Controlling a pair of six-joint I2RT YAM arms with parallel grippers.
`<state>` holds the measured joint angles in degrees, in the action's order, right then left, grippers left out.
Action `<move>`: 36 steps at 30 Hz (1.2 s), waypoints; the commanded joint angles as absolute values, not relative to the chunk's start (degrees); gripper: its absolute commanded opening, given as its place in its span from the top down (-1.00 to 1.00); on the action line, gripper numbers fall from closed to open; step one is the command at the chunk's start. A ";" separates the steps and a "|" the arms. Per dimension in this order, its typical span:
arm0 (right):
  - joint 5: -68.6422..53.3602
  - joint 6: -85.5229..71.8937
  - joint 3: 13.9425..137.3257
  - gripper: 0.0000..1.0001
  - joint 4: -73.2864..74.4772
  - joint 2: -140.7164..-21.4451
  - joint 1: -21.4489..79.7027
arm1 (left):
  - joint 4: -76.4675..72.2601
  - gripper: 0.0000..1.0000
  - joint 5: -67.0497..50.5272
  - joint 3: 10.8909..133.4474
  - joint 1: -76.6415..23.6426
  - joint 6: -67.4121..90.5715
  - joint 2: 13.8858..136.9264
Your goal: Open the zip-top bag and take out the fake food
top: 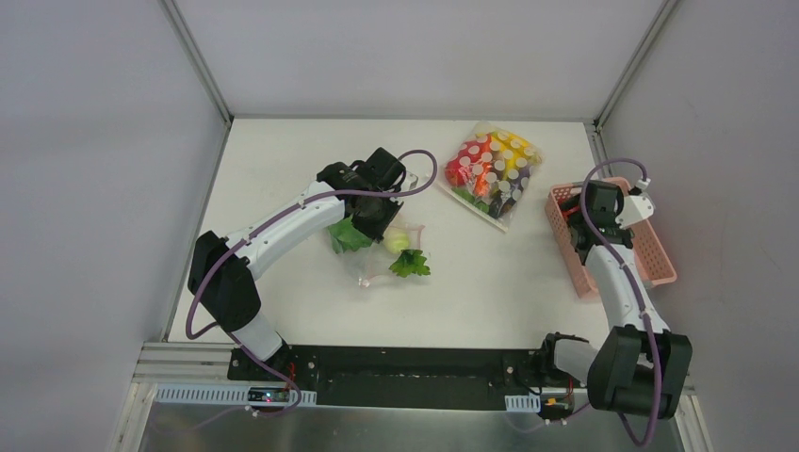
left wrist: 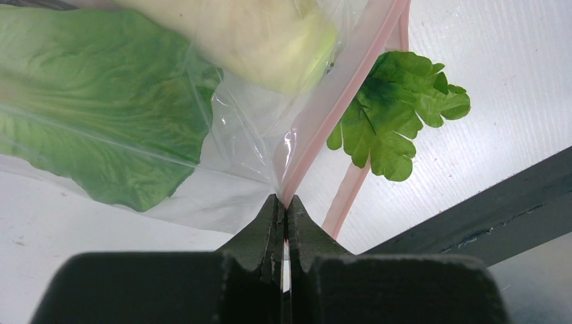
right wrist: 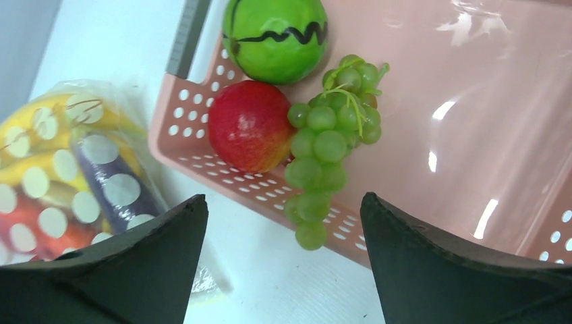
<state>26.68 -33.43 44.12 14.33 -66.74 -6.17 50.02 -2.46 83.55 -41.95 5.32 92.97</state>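
The leafy green piece is sticking out of the bag's opening (top: 390,265), so my right gripper keeps going toward it and closes on its leaves (top: 412,265).
The clear zip-top bag (top: 375,268) with its pink zip strip (left wrist: 351,74) lies on the table. My left gripper (top: 382,221) is shut on the bag's edge by the strip (left wrist: 284,202). Inside the bag I see a lettuce leaf (left wrist: 101,115) and the white radish (left wrist: 270,40). The radish's leafy green top sticks out of the bag's mouth. My right gripper (right wrist: 283,197) is open and empty over the left wall of a pink basket (right wrist: 418,101). The basket holds a green round fruit (right wrist: 276,34), a red apple (right wrist: 248,125) and green grapes (right wrist: 324,142).
A white-dotted clear bag (top: 492,169) of red, orange, yellow and purple items lies at the back, just left of the pink basket (top: 660,259); it also shows in the right wrist view (right wrist: 61,169). Grey walls enclose the table on three sides.
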 commanded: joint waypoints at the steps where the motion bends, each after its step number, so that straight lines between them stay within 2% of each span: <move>1: 23.32 -29.67 44.89 -0.74 15.09 -60.71 -4.97 | 51.24 1.00 -2.59 85.46 -42.10 5.80 91.67; 8: 20.51 -23.79 45.14 -0.74 14.68 -54.34 7.62 | 51.25 1.00 -2.46 85.43 -42.10 5.81 91.82; 15: 19.81 -15.55 40.83 -0.69 4.85 -51.72 30.31 | 51.33 1.00 -2.37 85.43 -42.10 5.72 91.85; 20: 15.84 -9.79 38.35 -0.55 -4.93 -55.65 42.42 | 51.20 1.00 -2.94 85.43 -42.10 5.66 91.60; 24: 14.32 -3.31 39.91 -0.54 -8.62 -62.29 50.45 | 51.08 1.00 -3.54 85.39 -42.05 5.71 91.37; 29: 8.51 1.36 41.54 -0.50 -15.15 -71.02 54.35 | 50.76 1.00 -4.29 85.34 -42.10 5.94 91.41; 36: 8.83 9.93 43.48 -0.40 -22.42 -81.08 56.46 | 50.64 1.00 -5.85 85.34 -42.10 6.18 91.23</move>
